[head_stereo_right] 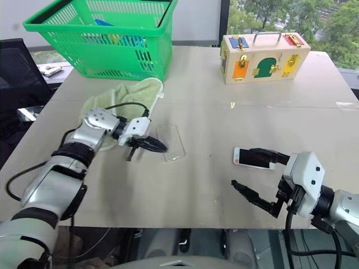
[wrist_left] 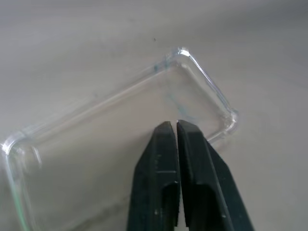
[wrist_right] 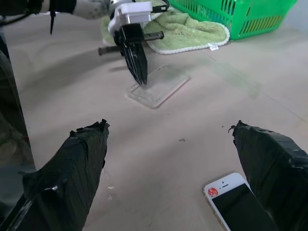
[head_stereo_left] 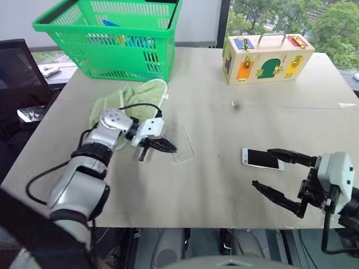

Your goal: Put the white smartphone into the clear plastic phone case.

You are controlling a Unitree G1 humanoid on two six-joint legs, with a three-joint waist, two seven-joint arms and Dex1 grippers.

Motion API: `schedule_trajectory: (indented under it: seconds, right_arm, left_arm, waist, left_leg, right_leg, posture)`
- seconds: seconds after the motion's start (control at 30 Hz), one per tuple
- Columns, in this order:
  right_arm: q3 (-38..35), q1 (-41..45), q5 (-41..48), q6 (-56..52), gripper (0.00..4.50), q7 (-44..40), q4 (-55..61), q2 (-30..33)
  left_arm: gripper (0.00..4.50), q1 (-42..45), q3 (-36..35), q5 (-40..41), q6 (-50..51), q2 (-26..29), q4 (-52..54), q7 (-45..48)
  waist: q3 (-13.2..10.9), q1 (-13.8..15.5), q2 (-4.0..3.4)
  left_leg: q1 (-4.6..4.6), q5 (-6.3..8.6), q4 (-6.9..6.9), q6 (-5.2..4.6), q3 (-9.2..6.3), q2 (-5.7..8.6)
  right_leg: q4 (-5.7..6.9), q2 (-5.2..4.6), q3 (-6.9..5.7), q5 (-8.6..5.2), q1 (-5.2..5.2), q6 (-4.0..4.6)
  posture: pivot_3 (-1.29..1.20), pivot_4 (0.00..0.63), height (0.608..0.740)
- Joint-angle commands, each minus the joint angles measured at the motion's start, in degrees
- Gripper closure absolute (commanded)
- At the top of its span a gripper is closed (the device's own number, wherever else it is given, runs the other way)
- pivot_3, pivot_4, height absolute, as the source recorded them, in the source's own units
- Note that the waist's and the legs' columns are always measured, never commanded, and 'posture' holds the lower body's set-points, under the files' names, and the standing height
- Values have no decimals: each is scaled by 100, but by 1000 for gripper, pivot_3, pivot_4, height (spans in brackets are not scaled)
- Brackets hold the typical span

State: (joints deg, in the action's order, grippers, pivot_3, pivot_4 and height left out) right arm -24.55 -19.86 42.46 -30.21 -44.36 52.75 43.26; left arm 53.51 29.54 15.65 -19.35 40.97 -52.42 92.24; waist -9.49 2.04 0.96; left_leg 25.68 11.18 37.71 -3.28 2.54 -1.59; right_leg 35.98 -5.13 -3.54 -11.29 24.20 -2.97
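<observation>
Next, I open my shut left gripper and turn the phone case (head_stereo_left: pixel 180 143) to line up with the smartphone (head_stereo_left: pixel 261 158), because the case lies crosswise to the smartphone under that gripper.
The clear plastic phone case (head_stereo_left: pixel 180 143) lies flat on the table, left of centre. My left gripper (head_stereo_left: pixel 171 148) is shut, its two black fingers (wrist_left: pixel 192 159) pressed together with nothing between them. Their tips rest over the case's inside (wrist_left: pixel 96 134), near its left edge (wrist_right: pixel 161 86). The white smartphone (head_stereo_left: pixel 261 158) lies screen up on the table at the right. My right gripper (head_stereo_left: pixel 262 168) stands open around its near end, one finger (wrist_right: pixel 269 163) just over the phone (wrist_right: pixel 236 202), the other apart from it toward the table's front.
A pale green towel (head_stereo_left: pixel 132 95) lies behind my left wrist. A green basket (head_stereo_left: pixel 112 33) stands at the back left and a wooden latch box (head_stereo_left: pixel 266 59) at the back right. The table's front edge runs just below my right gripper.
</observation>
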Motion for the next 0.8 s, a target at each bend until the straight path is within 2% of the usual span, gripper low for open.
schedule_trajectory:
  seconds: [0.03,0.13,0.3,0.4,0.53,0.77,0.8]
  right_arm:
    - [60,138,-11,172,0,3,-41,17]
    - [105,195,-20,195,0,-54,-107,47]
    - [-88,-7,1,209,0,-277,-121,163]
    - [-207,-170,-71,269,0,-321,-99,168]
    - [-267,-291,-25,274,0,-227,20,116]
    - [-277,-412,-65,291,0,-89,106,81]
    - [-292,-423,-64,292,0,-85,108,82]
  left_arm:
    - [4438,129,231,464,96,176,262,26]
    - [4438,119,198,487,-254,101,187,26]
    - [4438,127,619,600,-320,152,130,26]
    - [3554,252,587,557,-389,6,-141,26]
    - [1720,381,432,330,-863,-225,-471,26]
    - [1720,530,867,-115,-1483,-232,-917,26]
    - [1946,561,893,-258,-1641,-251,-1034,26]
  waist:
    - [0,20,-1]
    - [0,43,0]
    - [0,21,0]
    - [0,28,0]
    - [0,31,0]
    - [0,17,0]
    - [0,21,0]
  left_leg:
    - [0,0,0,-1,1,1]
    - [5,1,6,-3,-3,4]
    - [9,7,16,-11,1,4]
    - [8,7,16,-11,1,4]
    - [14,9,30,-14,-1,3]
    - [18,16,43,-24,4,2]
    - [18,16,43,-24,4,2]
  right_leg:
    - [-1,-1,0,0,0,0]
    - [-2,-2,-2,-1,-1,0]
    - [-2,-3,0,0,-1,0]
    - [-1,-1,-1,0,-2,0]
    - [-1,-1,-3,0,-3,-1]
    - [0,-1,0,0,-3,-2]
    - [0,-1,0,0,-3,-2]
  posture:
    - [0,150,740]
    - [0,150,740]
    - [0,150,740]
    - [0,150,740]
    - [0,150,740]
    - [0,150,740]
    - [0,150,740]
